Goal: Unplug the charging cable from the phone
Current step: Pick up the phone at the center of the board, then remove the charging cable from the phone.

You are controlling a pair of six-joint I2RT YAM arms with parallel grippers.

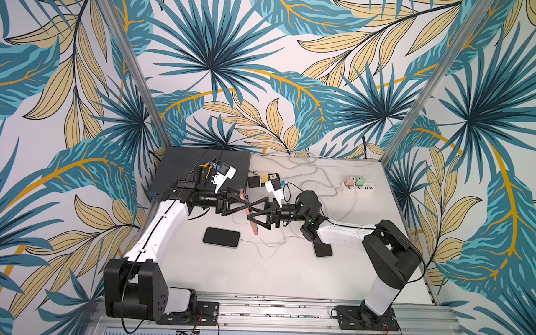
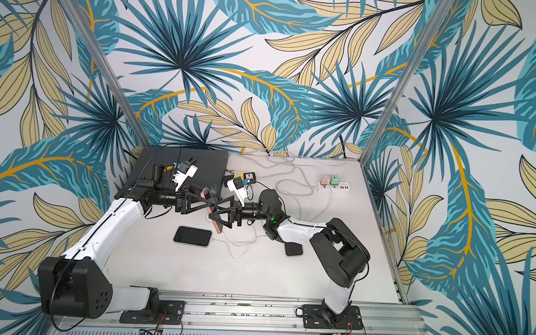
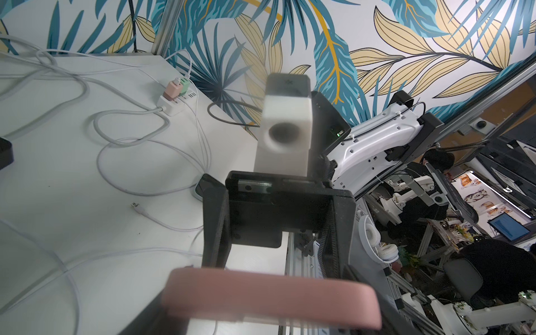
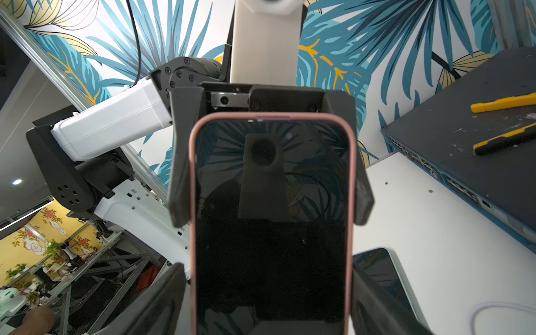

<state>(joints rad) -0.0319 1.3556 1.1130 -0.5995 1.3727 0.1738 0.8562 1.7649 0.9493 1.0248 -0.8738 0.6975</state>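
Observation:
The pink phone's sides (image 4: 351, 245) are between the fingers of my right gripper, so it should back off and pull the cable from the phone's lower end (image 1: 254, 230) while my left gripper holds the phone.
A pink-cased phone (image 1: 253, 226) (image 2: 216, 225) hangs tilted in mid-air between the two arms, screen toward the right wrist camera (image 4: 271, 217). My left gripper (image 1: 247, 206) is shut on its upper part; the phone's pink edge (image 3: 269, 293) crosses the left wrist view. My right gripper (image 1: 252, 217) (image 4: 268, 278) straddles the lower part, its fingers (image 4: 171, 290) standing slightly off the case sides. A thin white charging cable (image 1: 258, 246) appears to run down from the phone's lower end to the table; the plug itself is too small to make out.
A black phone (image 1: 221, 237) lies flat on the white table (image 1: 257, 275) with a white cable in its right end. Another dark phone (image 1: 322, 250) lies under the right arm. A power strip (image 1: 359, 188) with chargers, looped cables and a dark box (image 1: 199, 166) sit behind. A loose cable end (image 3: 136, 206) lies free.

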